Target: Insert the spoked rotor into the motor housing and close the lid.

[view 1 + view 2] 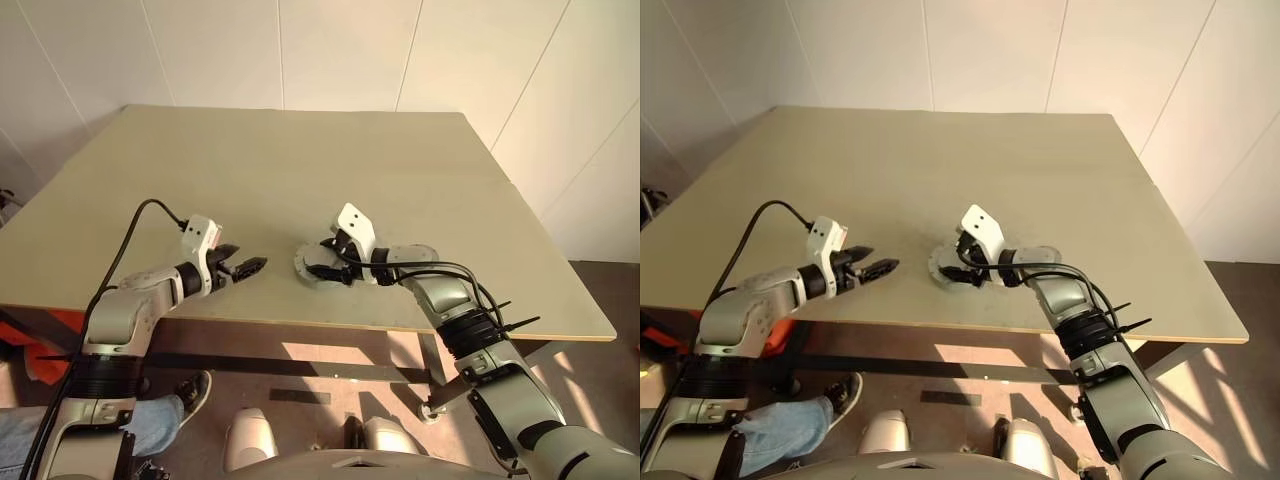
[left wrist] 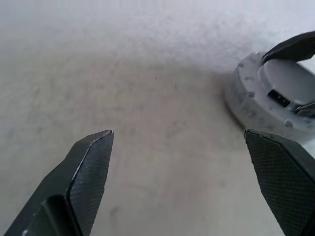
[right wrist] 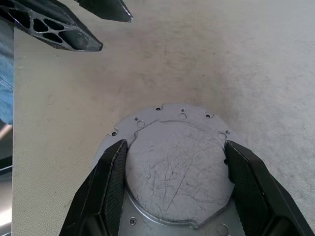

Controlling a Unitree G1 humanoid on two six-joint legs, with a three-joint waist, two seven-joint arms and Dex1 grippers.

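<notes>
The round metal unit's raised middle (image 3: pixel 177 169) is the only part my right gripper spans, so my left gripper should press its closed tips down near the rim while my right gripper grabs the unit's thick grey side (image 2: pixel 245 109) edge-on.
The lid (image 3: pixel 177 172), a flat scratched grey disc with a notched rim and small holes, lies near the table's front edge (image 1: pixel 303 263). My right gripper (image 3: pixel 175 143) reaches over it, one finger pressed on each side of its raised round middle. In the left wrist view the lid (image 2: pixel 280 83) tops a thick grey round wall (image 2: pixel 246 105); I cannot tell if that is the motor housing. The spoked rotor is hidden. My left gripper (image 1: pixel 250 261) hovers open and empty above the table, a short way left of the lid, pointing toward it.
The beige table (image 1: pixel 300 170) stretches far behind and to both sides. Its front edge (image 1: pixel 300 322) runs just below both grippers. A person's leg in jeans (image 1: pixel 150 425) is under the table at left.
</notes>
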